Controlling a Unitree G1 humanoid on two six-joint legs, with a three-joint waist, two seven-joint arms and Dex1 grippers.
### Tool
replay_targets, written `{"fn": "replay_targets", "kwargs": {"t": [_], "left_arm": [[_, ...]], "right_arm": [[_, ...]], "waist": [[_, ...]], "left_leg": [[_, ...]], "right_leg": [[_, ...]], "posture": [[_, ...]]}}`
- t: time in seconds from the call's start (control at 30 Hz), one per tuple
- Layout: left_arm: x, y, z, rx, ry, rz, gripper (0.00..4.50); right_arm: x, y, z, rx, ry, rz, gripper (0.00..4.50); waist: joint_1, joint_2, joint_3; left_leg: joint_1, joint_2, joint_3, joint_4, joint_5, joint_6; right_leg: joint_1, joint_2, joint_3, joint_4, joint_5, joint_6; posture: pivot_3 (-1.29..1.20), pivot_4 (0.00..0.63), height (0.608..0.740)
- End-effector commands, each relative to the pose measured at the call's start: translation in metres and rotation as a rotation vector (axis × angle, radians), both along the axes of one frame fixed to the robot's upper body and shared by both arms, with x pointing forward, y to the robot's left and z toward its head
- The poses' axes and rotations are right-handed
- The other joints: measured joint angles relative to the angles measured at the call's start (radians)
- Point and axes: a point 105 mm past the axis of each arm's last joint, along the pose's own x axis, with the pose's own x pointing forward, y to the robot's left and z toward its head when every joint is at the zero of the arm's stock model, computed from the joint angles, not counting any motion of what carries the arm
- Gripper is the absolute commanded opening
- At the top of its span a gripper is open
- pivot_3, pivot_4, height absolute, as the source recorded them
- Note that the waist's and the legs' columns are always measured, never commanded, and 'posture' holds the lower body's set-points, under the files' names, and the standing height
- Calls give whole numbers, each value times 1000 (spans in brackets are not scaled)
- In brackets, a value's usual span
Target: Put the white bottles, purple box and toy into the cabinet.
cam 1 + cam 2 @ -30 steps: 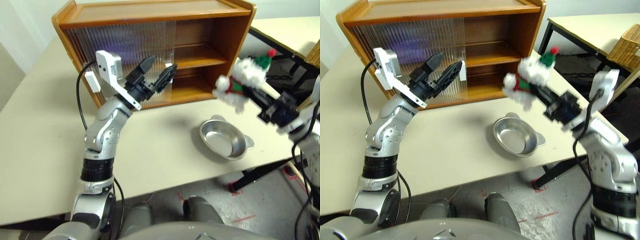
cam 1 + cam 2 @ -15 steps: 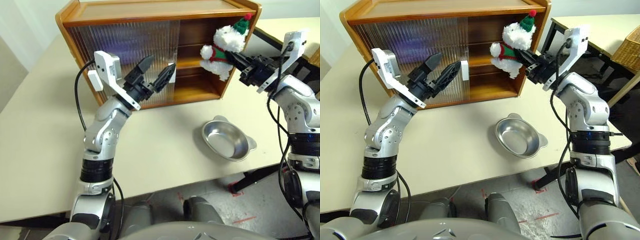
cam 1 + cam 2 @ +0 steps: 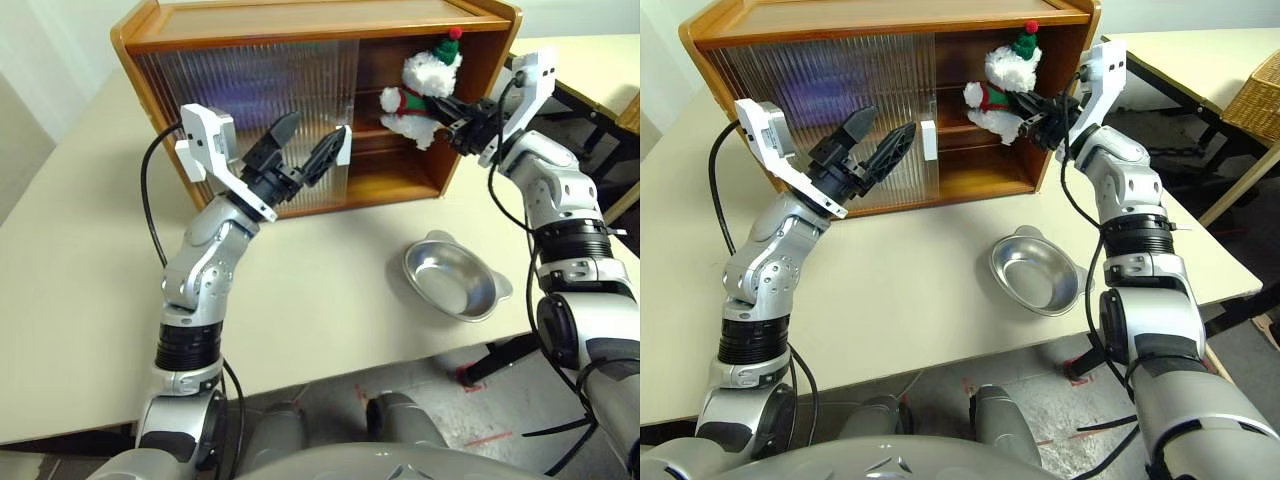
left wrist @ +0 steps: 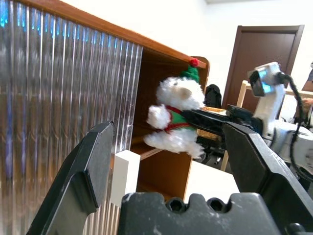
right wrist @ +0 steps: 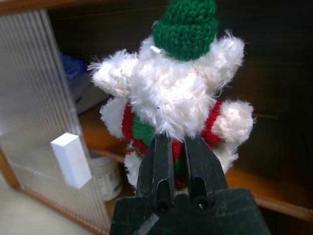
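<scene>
The upright toy is in front of the cabinet's open half, so my right gripper should keep moving inward and let the toy go over the upper shelf.
My right gripper is shut on the toy, a fluffy white bear with a green hat and a red-green sweater. It holds the toy in the air at the open right half of the cabinet, level with the upper shelf. In the right wrist view the fingers pinch the bear's back. My left gripper stands open and empty beside the white handle of the ribbed sliding door. One white bottle stands on the lower shelf behind that door. A purple box shows blurred on the upper shelf.
A silver metal dish sits on the beige table in front of the cabinet, below my right arm. Another table and a wicker basket stand off to the right.
My right arm has swung forward and left, carrying the toy from above the dish up to the cabinet's open side. The left gripper has stayed by the handle.
</scene>
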Motion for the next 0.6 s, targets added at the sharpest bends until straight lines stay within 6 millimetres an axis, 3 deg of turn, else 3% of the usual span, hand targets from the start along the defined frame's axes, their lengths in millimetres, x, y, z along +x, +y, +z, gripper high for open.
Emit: {"fn": "replay_targets", "kwargs": {"t": [0.03, 0.17, 0.3, 0.6], "left_arm": [[-2, 0, 1, 5, -5, 10, 4500], [-3, 1, 1, 3, -4, 16, 4500], [-4, 3, 2, 6, -6, 28, 4500], [-6, 6, 2, 4, -4, 47, 4500]], "right_arm": [[10, 7, -2, -18, -3, -10, 95], [18, 14, -7, -36, 9, -18, 95], [28, 19, -18, -159, 66, -73, 94], [38, 22, -9, -188, 90, -135, 93]], "waist": [[-1, 0, 0], [0, 0, 0], [-1, 0, 0], [2, 0, 0]], "left_leg": [[0, 0, 0, 0, 0, 0], [0, 0, 0, 0, 0, 0], [0, 1, 0, 0, 0, 0], [2, 1, 0, 0, 0, 0]], "right_leg": [[0, 0, 0, 0, 0, -1], [0, 0, 0, 0, 1, -1], [0, -1, 0, 0, 1, -2], [0, -1, 0, 3, 1, -2]], "posture": [[84, 0, 740], [97, 0, 740], [109, 0, 740], [135, 0, 740]]}}
